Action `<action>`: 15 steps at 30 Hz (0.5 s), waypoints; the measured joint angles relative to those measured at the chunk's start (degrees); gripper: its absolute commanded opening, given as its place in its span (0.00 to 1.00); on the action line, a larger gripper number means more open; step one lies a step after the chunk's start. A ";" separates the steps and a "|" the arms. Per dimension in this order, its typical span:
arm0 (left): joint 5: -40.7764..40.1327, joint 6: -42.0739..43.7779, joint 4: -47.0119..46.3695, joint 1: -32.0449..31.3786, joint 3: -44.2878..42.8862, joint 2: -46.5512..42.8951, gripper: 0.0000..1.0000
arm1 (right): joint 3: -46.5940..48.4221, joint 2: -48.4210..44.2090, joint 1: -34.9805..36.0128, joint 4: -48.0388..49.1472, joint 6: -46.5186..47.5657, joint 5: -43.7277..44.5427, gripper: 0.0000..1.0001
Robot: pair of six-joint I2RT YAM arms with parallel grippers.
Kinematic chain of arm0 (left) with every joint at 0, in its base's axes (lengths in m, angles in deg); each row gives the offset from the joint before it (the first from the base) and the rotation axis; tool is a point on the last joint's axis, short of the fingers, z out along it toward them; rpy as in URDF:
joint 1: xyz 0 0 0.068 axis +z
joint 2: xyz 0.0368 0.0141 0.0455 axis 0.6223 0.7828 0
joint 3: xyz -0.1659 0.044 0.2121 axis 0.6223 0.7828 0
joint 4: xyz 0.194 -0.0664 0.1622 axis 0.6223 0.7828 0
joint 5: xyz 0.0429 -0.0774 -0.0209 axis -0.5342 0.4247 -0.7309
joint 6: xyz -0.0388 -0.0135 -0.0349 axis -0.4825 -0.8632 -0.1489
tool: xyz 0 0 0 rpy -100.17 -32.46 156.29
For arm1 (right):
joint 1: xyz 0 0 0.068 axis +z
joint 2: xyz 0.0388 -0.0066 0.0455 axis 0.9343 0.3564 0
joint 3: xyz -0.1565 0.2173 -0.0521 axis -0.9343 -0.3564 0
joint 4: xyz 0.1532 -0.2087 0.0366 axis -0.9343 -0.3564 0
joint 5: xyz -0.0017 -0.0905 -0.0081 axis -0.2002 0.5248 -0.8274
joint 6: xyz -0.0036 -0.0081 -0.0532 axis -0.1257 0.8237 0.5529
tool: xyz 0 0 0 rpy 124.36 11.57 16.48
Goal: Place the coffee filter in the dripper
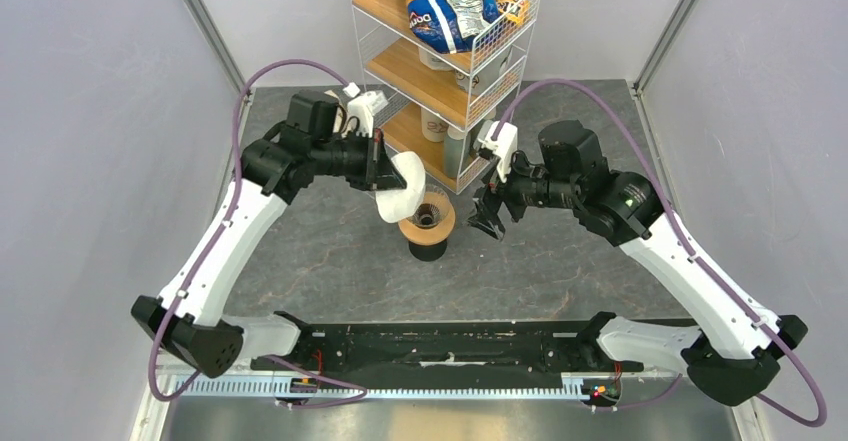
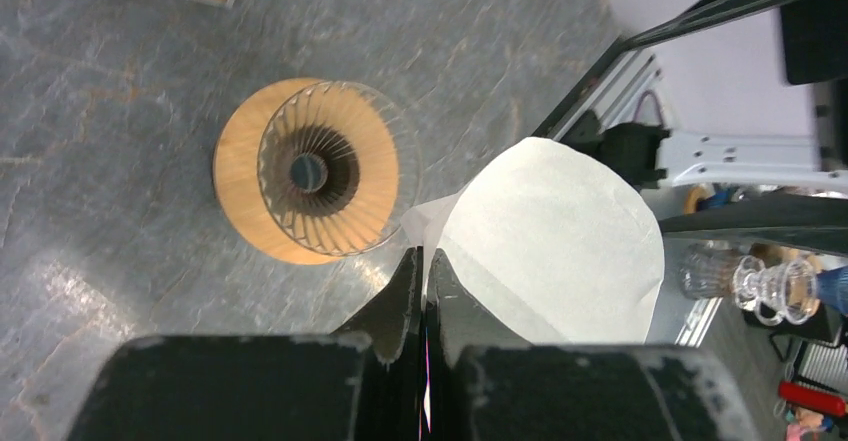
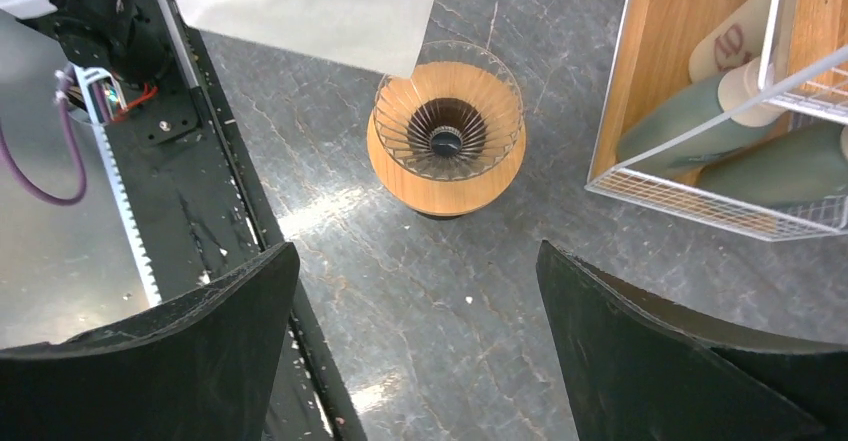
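The coffee filter (image 1: 402, 189) is hanging at a slant next to the clear cone, so the robot's left gripper should lower it into the cone (image 1: 429, 211) before the right gripper presses down inside the filter.
The dripper (image 1: 428, 224) stands on the grey table: a tan wooden ring with a clear ribbed cone and dark hole, also in the left wrist view (image 2: 305, 169) and the right wrist view (image 3: 447, 139). My left gripper (image 1: 381, 171) is shut on the white paper coffee filter (image 1: 402, 188), pinching its edge (image 2: 424, 251); the filter (image 2: 555, 241) hangs in the air just left of and above the dripper's rim, and shows in the right wrist view (image 3: 310, 6). My right gripper (image 1: 487, 214) is open and empty, right of the dripper, above the table (image 3: 415, 261).
A white wire rack (image 1: 450, 61) with wooden shelves stands behind the dripper, holding a blue snack bag (image 1: 445, 1) and cups (image 3: 760, 121). The black base rail (image 1: 450, 346) runs along the near edge. Grey walls close in both sides.
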 measured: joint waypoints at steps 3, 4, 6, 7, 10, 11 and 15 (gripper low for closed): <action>-1.51 1.33 2.08 -1.36 0.00 2.05 0.02 | 0.33 0.39 -1.22 -0.42 -2.58 -0.74 0.97; -2.12 1.79 2.56 -1.90 0.00 2.84 0.02 | 0.33 0.46 -1.44 -0.48 -3.06 -0.76 0.97; -3.08 2.54 3.28 -2.69 0.00 4.35 0.02 | 0.33 0.70 -1.81 -0.55 -4.13 -0.94 0.97; -3.41 2.75 3.37 -2.91 0.00 4.92 0.02 | 0.33 0.87 -1.97 -0.55 -4.61 -0.96 0.97; -4.20 3.10 3.43 -3.34 -0.46 7.45 0.02 | 0.33 1.38 -2.21 -0.52 -5.66 -0.98 0.97; -4.22 3.15 3.30 -3.48 -0.74 8.26 0.02 | 0.33 1.55 -2.25 -0.55 -5.88 -0.96 0.97; -5.38 3.19 3.04 -4.48 -1.36 11.37 0.08 | 0.48 2.49 -2.62 -0.50 -6.60 -0.96 0.97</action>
